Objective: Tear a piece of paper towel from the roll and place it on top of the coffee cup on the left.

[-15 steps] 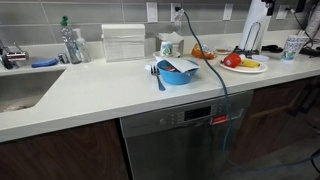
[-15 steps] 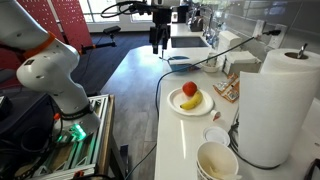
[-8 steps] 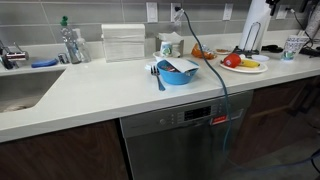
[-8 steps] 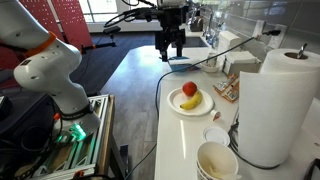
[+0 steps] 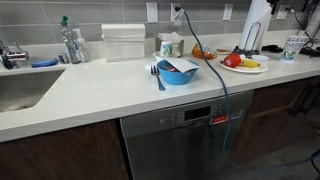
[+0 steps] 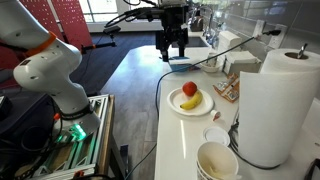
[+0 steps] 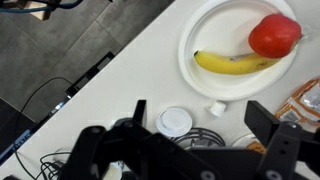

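Note:
My gripper keeps going toward the paper's edge (image 6: 243,98) and closes there, because its fingers are spread wide and it has a clear way above the plate to the roll (image 6: 278,112).
The roll (image 6: 278,105) stands upright on its black stand at the near end of the counter, and also shows far back in an exterior view (image 5: 255,24). The coffee cup (image 5: 168,46), pale with teal markings, stands by the wall behind the blue bowl (image 5: 178,70). My gripper (image 6: 172,45) hangs in the air beyond the fruit plate, open and empty. In the wrist view its fingers (image 7: 205,125) are spread wide above the counter. No torn piece of paper towel shows.
A white plate (image 6: 176,106) holds a tomato and a banana; it also shows in the wrist view (image 7: 200,30). A speckled cup (image 5: 293,45) stands beside the roll. A clear napkin box (image 5: 124,42) and a sink (image 5: 20,92) are further along. A cable (image 5: 222,90) hangs over the counter's front.
From one second ago to half a second ago my gripper moved across and lower toward the counter. It has moved only a little since, and is still moving. Nothing on the counter moved.

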Robot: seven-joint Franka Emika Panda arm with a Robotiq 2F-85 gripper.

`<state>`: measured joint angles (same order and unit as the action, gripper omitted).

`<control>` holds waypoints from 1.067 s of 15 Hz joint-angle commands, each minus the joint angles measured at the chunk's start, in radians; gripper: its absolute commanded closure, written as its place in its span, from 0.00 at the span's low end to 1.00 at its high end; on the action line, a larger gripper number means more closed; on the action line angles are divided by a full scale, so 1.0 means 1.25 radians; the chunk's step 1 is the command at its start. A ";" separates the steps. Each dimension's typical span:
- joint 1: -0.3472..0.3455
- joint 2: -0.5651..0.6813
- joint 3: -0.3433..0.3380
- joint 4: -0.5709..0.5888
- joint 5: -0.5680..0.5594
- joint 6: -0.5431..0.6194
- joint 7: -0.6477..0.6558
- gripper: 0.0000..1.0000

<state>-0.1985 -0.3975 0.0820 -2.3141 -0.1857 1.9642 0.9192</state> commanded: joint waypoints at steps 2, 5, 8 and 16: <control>-0.034 0.054 -0.034 0.056 -0.057 0.071 0.080 0.00; -0.059 0.095 -0.046 0.103 -0.109 0.106 0.146 0.00; -0.067 0.147 -0.057 0.158 -0.164 0.115 0.209 0.00; -0.042 0.280 -0.101 0.270 -0.317 0.111 0.371 0.00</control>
<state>-0.2767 -0.1124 -0.0116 -2.0287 -0.5221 2.0938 1.3030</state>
